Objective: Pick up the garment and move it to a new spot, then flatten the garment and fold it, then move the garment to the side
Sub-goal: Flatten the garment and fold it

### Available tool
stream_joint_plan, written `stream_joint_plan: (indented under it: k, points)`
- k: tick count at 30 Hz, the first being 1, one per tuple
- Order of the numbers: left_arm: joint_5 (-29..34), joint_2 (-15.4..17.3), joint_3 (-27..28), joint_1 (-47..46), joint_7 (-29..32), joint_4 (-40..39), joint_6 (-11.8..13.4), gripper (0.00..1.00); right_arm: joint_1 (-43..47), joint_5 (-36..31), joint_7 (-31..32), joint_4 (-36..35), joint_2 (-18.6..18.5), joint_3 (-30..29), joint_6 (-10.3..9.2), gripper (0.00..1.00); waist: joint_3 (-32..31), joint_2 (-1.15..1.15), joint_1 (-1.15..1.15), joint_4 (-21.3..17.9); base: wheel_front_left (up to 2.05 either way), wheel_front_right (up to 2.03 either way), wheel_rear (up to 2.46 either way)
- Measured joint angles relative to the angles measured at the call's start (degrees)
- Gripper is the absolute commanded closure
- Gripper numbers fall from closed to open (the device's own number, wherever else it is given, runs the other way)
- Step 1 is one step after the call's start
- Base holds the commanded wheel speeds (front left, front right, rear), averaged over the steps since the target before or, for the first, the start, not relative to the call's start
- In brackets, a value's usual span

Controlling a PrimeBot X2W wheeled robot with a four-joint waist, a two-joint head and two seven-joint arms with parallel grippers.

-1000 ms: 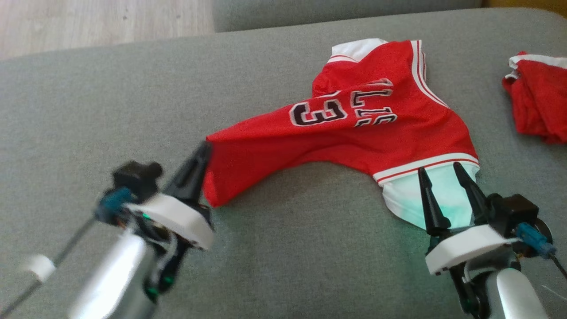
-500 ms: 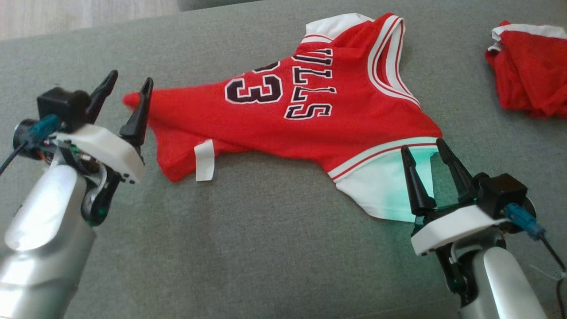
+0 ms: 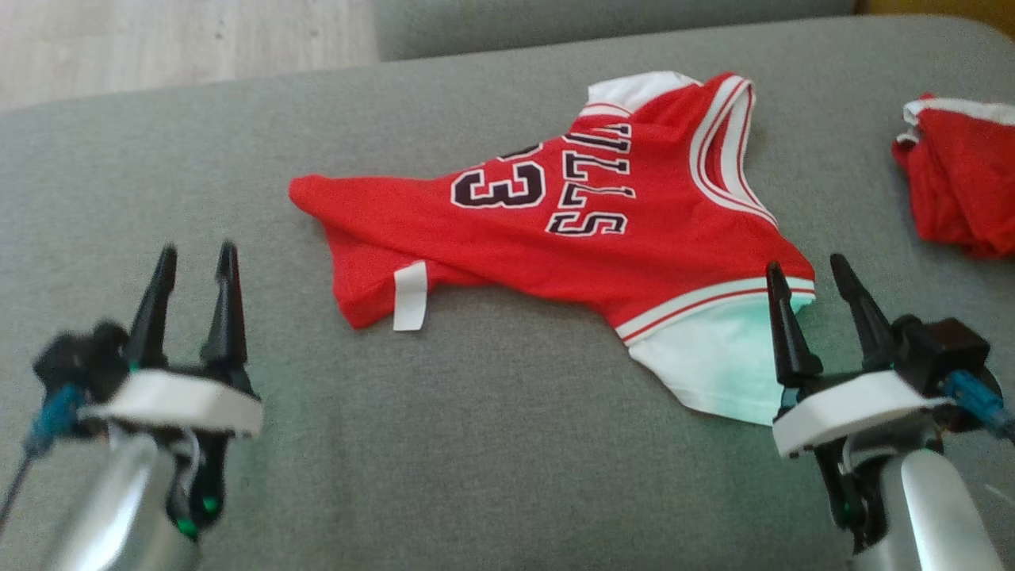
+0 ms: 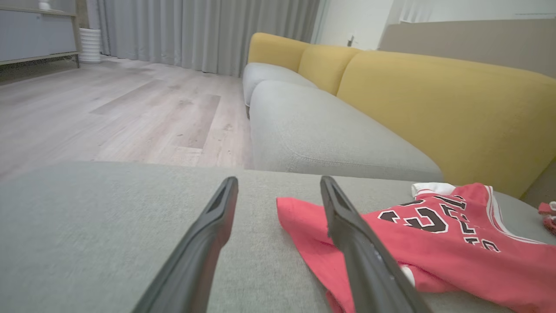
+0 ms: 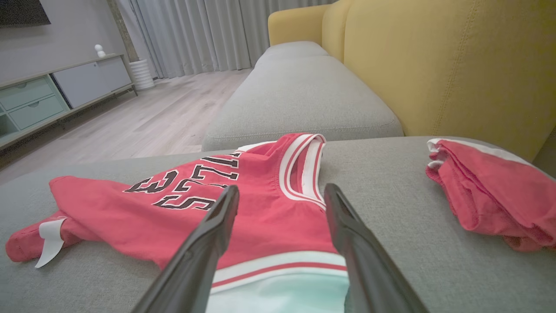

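Note:
My gripper is about to flatten the garment (image 3: 404, 214), which will open out wider and show hidden red cloth, because the dark lettering (image 3: 521, 153) runs off the garment's far edge.
The garment (image 3: 555, 230) is a red basketball jersey with white trim and dark lettering, lying crumpled and partly spread on the grey sofa cushion (image 3: 492, 444). It also shows in the left wrist view (image 4: 434, 243) and the right wrist view (image 5: 217, 208). My left gripper (image 3: 194, 258) is open, well to the left of the jersey's red corner and holding nothing. My right gripper (image 3: 809, 270) is open too, its fingers standing over the white sleeve edge at the jersey's near right, with nothing clamped between them.
A second red and white cloth (image 3: 963, 182) lies bunched at the cushion's right edge, seen again in the right wrist view (image 5: 491, 195). A yellow sofa back (image 4: 434, 108) rises behind. Wooden floor (image 3: 174, 40) lies beyond the cushion's far left edge.
My left gripper let go of the jersey's red corner, opened, and drew back to the lower left. The released corner now rests on the cushion. The right gripper stayed open by the sleeve.

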Motion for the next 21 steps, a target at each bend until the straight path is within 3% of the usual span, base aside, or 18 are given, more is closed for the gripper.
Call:
stream_joint_plan:
  k: [7, 13, 21]
  points:
    - [2.2, -5.0, 5.1, 13.1, -0.9, -8.4, 5.0, 0.0, 3.9, -0.1, 1.4, -0.1, 0.0, -1.2, 0.0, 0.0, -4.1, 0.0, 0.0, 1.7, 0.0, 0.0, 0.0]
    - [5.5, -7.0, 5.9, 20.2, -0.9, -9.1, 4.9, 0.0, 7.4, -0.1, 2.5, -0.4, 0.0, -1.7, -0.01, 0.0, -7.4, 0.0, -0.01, 2.6, 0.0, 0.0, 0.0]
    - [7.1, -7.9, 7.0, 20.5, -0.9, -9.0, 4.5, 0.0, 8.8, 0.0, 3.2, -1.0, 0.0, -2.0, 0.0, 0.0, -8.7, 0.0, 0.0, 2.6, 0.0, 0.0, 0.0]
